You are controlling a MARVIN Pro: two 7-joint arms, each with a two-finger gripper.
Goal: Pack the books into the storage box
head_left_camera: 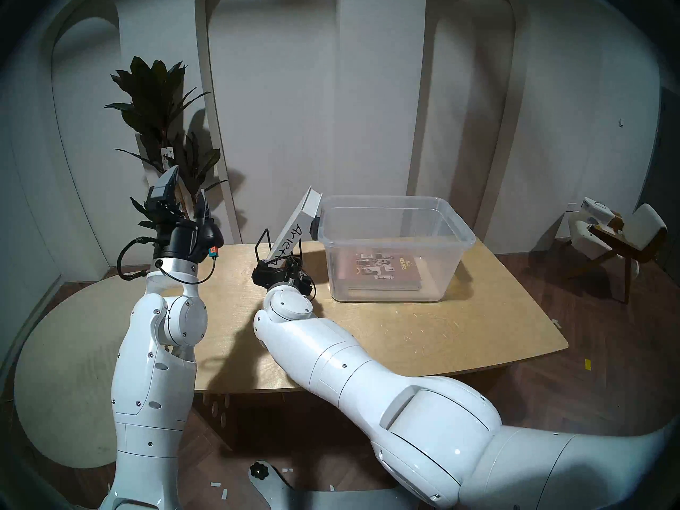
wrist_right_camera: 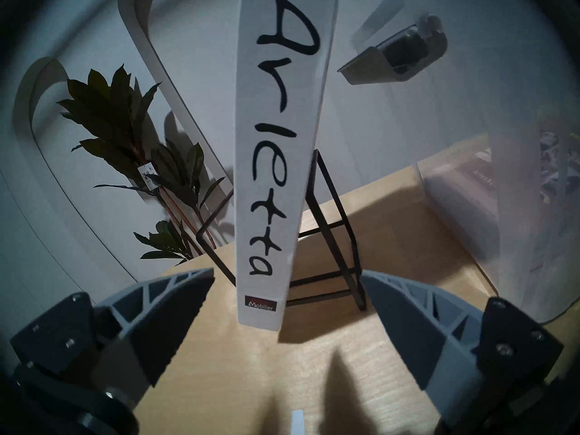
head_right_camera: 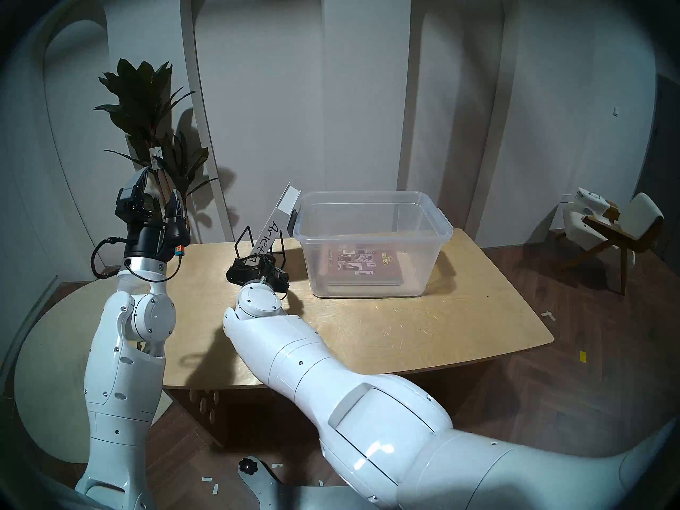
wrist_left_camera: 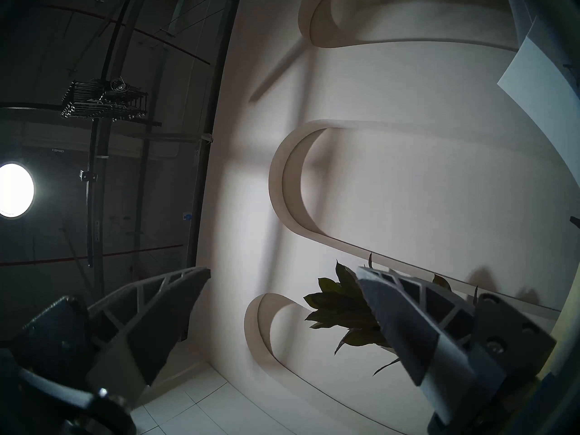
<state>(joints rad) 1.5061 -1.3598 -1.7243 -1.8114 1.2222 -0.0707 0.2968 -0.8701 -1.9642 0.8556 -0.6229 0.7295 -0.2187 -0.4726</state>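
Wide gaps show [wrist_right_camera: 311, 253] beside the spine, so the white book [head_left_camera: 296, 225] should come free when I lift it and leave the black wire book stand in place.
The white book [head_left_camera: 294, 237] with "Arletta" on its spine [wrist_right_camera: 282, 142] stands tilted, leaning on the right side of the black wire book stand [head_left_camera: 263, 240]. The brown book [head_left_camera: 386, 272] lies flat inside the box. My right gripper [wrist_right_camera: 287, 274] is open just in front of the white book's lower end, with a finger on either side and not touching. My left gripper [head_left_camera: 187, 183] is open and empty, raised and pointing up at the table's far left.
The wooden table [head_left_camera: 404, 336] bears the box at the back right. A tall potted plant [head_left_camera: 158, 104] stands behind the left gripper. A chair [head_left_camera: 618, 233] stands on the floor at the far right. The box's left latch handle [wrist_right_camera: 401, 48] is by the book's top.
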